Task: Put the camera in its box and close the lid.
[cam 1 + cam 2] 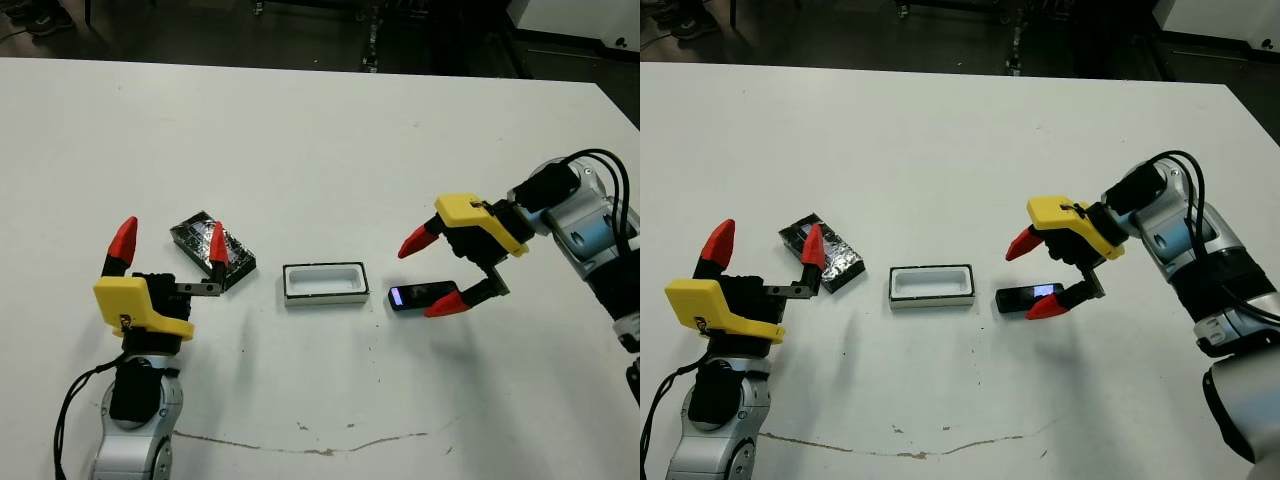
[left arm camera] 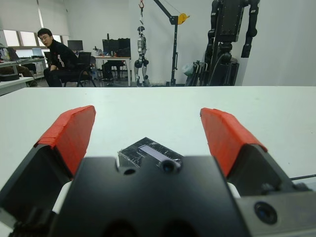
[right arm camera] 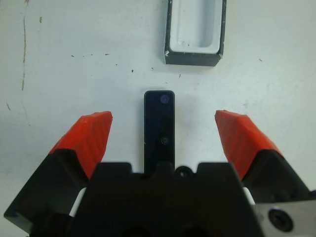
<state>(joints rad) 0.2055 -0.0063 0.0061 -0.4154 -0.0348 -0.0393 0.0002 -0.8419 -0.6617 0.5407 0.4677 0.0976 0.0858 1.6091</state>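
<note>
The white hollow in the box has the same long, round-cornered shape as the camera, so the camera will settle flat inside when the robot places it there.
The camera is a small black bar lying flat on the table, its bluish spot at the end toward the box. The box, a shallow white-walled tray, sits empty just left of it. My right gripper hovers open over the camera, one fingertip on each side; the right wrist view shows the camera centred between the fingers and the box beyond. The lid, glossy black and crinkly, lies left of the box. My left gripper is open, just on the near side of the lid.
A thin crack or scuff line runs across the white table near its front edge. Beyond the table's far side, a person sits at a desk, with robot stands behind.
</note>
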